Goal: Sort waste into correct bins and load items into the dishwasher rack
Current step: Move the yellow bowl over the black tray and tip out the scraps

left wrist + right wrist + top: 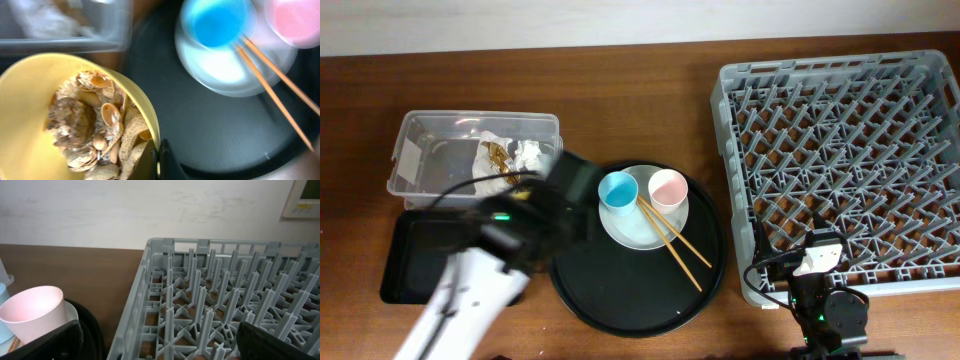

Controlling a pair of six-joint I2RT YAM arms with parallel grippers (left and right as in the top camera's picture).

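My left gripper should go on moving the scrap-filled yellow bowl (97, 122), held by its rim, toward the empty shallow black tray (414, 255) and tip it until scraps fall.
My left gripper (159, 161) is shut on the rim of the small yellow bowl (20, 100), which holds pale brown food scraps (90, 130). In the overhead view this gripper (542, 195) is blurred, between the clear tub (420, 135) and the plate (635, 225). The tub holds the white napkin (528, 152) and the brown-gold wrapper (495, 152). The blue cup (617, 190), pink cup (669, 187) and chopsticks (672, 242) rest on the plate. My right gripper (160, 347) is open and empty at the front left corner of the grey rack (850, 150).
The plate sits on a big round black tray (620, 300). A shallow black tray (405, 260) lies in front of the tub, partly under my left arm. In the right wrist view, the pink cup (32, 312) stands left of the rack wall (145, 305).
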